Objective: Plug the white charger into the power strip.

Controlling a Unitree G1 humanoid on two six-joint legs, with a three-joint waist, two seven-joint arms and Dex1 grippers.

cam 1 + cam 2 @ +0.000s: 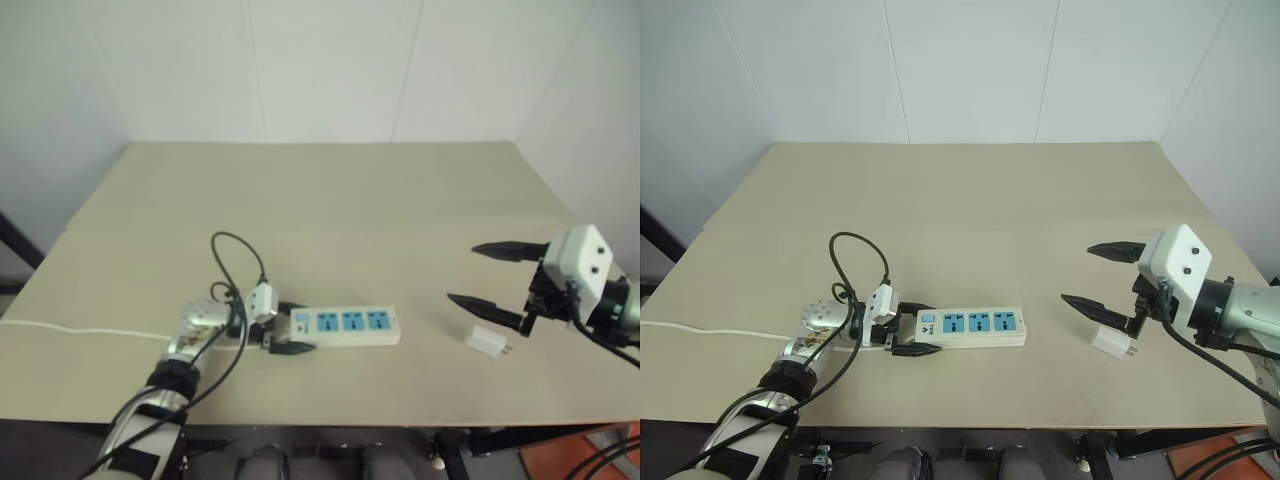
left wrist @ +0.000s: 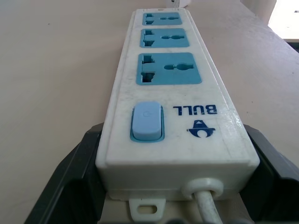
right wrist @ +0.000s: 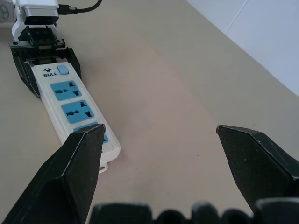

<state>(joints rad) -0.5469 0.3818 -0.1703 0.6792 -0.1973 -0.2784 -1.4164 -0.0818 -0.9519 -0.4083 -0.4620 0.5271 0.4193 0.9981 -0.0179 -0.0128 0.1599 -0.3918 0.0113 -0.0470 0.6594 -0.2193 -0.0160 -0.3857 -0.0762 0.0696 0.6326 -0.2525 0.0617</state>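
Note:
I expect the white charger [image 1: 486,341] to stand upright on the power strip when I push it in, because the prongs [image 1: 508,350] stick straight out of the charger's short end.
The power strip [image 1: 345,325] lies flat near the table's front edge, three blue sockets up, switch end toward my left arm. My left gripper [image 1: 300,328] is shut on that switch end, one black finger pressed to each long side, as the left wrist view shows [image 2: 172,135]. The white charger [image 1: 487,342] lies on its side on the table, right of the strip, prongs pointing right. My right gripper [image 1: 463,273] hovers open above the table, just over and beside the charger, holding nothing. In the right wrist view its fingertips [image 3: 88,140] frame bare table [image 3: 70,100].
The strip's thin white cord [image 1: 80,328] trails left across the beige table [image 1: 330,200] and off its edge. A black cable [image 1: 235,250] loops up from my left wrist. White walls close the back and right sides.

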